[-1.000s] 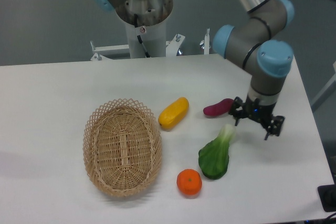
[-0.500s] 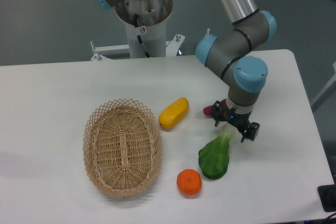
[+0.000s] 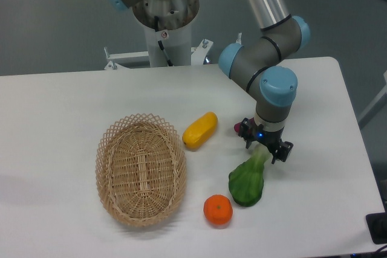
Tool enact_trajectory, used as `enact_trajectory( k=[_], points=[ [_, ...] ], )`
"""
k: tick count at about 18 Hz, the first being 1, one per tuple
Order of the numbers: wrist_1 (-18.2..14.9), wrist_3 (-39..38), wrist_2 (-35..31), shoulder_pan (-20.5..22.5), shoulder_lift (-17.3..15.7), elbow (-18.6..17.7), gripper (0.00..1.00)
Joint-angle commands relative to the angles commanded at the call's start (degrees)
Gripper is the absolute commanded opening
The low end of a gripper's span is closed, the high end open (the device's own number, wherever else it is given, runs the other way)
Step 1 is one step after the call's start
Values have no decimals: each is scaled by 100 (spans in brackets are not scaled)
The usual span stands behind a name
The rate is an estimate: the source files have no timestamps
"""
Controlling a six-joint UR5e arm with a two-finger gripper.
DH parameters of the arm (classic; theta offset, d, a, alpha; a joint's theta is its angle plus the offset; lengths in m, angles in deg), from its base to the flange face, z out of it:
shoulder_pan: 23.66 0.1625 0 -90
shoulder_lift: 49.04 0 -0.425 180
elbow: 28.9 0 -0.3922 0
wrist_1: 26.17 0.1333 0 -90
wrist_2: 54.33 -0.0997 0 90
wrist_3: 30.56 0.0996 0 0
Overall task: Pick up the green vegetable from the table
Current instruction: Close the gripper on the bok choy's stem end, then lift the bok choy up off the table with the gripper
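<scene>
My gripper will have the green vegetable point(image 3: 248, 179) hanging leafy end down when it lifts, because the broad leafy end point(image 3: 245, 188) is well away from my gripper at the pale stalk.
The green vegetable point(image 3: 247, 180) lies on the white table point(image 3: 60, 107), its dark leafy end toward the front and its pale stalk pointing up-right. My gripper point(image 3: 264, 145) is open and hangs right over the stalk end, one finger on each side of it. I cannot tell whether the fingers touch the stalk. The stalk tip is partly hidden by the gripper.
A purple-magenta vegetable point(image 3: 239, 127) peeks out just behind the gripper. A yellow oblong vegetable point(image 3: 199, 130) lies to the left. An orange point(image 3: 217, 209) sits in front of the leafy end. A woven basket point(image 3: 140, 168) stands at the left. The robot base point(image 3: 164, 22) is at the back.
My gripper has moved left from the right part of the table to above the green vegetable's stalk, covering most of the purple vegetable. The objects have not moved.
</scene>
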Motion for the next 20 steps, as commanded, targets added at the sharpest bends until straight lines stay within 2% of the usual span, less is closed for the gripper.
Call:
enact_trajectory(
  k=[1,9,14,20],
  points=[
    [0,0,0,0,0,0,37],
    [0,44,-149,9,9,97,25],
    [-17,350,-123,88,-61,272,25],
    [-123,413,34,185,-325,826,26]
  ],
)
